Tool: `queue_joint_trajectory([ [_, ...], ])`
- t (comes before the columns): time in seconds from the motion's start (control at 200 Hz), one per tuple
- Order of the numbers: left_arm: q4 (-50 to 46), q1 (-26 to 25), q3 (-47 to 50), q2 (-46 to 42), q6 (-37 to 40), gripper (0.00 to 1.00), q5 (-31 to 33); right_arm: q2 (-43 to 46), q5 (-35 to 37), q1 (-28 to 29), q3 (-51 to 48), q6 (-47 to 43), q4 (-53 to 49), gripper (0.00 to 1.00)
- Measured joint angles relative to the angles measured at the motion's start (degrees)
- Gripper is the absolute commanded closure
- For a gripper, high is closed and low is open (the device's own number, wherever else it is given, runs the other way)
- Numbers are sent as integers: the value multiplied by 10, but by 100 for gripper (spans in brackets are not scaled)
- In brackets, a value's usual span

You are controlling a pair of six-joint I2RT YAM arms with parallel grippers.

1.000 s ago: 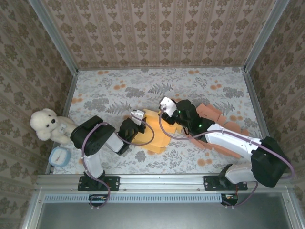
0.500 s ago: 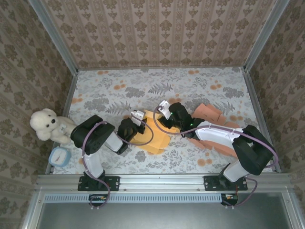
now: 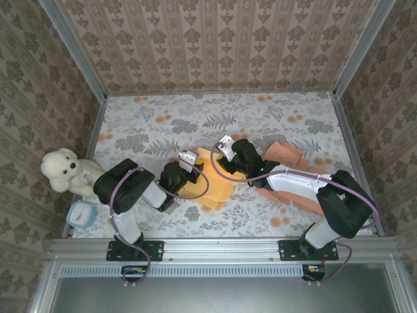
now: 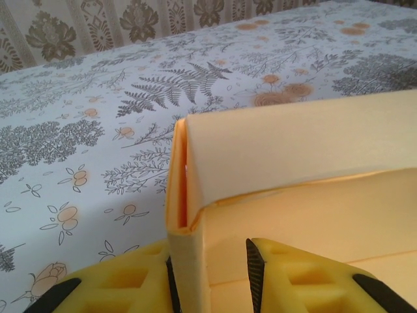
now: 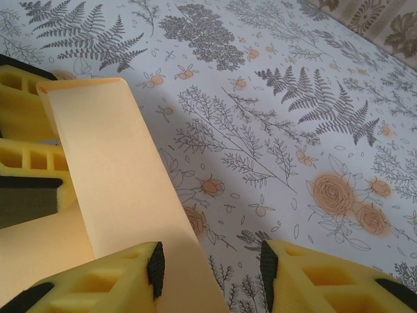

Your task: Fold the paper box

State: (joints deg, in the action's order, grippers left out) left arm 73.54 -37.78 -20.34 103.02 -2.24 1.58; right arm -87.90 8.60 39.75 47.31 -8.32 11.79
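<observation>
I should close my left gripper squarely on the box's doubled-over side (image 4: 186, 251) and turn the box straight before folding on, because the orange paper box (image 3: 212, 188) lies crooked between my arms.
The orange paper box (image 3: 212, 184) lies partly folded on the flowered table between both arms. In the left wrist view its doubled-over wall (image 4: 189, 222) stands upright between my left gripper's jaws (image 4: 212, 267). The left pad touches that wall and the right pad stands apart from it, so the gripper is open. My left gripper (image 3: 195, 171) sits at the box's left side. My right gripper (image 3: 225, 163) is at the box's far right corner. It is open (image 5: 212, 264), with the edge of a raised flap (image 5: 117, 169) running past its left finger.
A white teddy bear (image 3: 65, 171) and a small blue-rimmed round thing (image 3: 81, 213) sit at the left edge. Flat salmon cardboard pieces (image 3: 293, 156) lie under and beyond the right arm. Wallpapered walls close in the table on three sides.
My left gripper's jaws have opened off the folded box wall. The right arm has dropped and shifted slightly left toward the box, its jaws barely narrower.
</observation>
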Motion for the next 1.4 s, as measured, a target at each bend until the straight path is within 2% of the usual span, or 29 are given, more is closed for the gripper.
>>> queue_joint_trajectory([
  [0.215,0,8,9,-33,-1,69,-4,0,0,-1,0,0,0,56],
  [0.53,0,14,-2,-15,-9,78,-14,-1,-1,-1,0,7,0,57],
  [0.65,-3,5,-12,-6,-13,86,-1,-4,-1,-1,0,9,0,57],
  [0.75,-6,-4,-22,0,-16,100,25,-4,-1,-2,0,9,1,57],
  [1.065,12,-35,-42,30,-18,100,103,-4,0,-6,0,13,5,58],
  [1.4,15,-38,-42,31,-18,100,104,9,0,-6,0,43,-3,55],
])
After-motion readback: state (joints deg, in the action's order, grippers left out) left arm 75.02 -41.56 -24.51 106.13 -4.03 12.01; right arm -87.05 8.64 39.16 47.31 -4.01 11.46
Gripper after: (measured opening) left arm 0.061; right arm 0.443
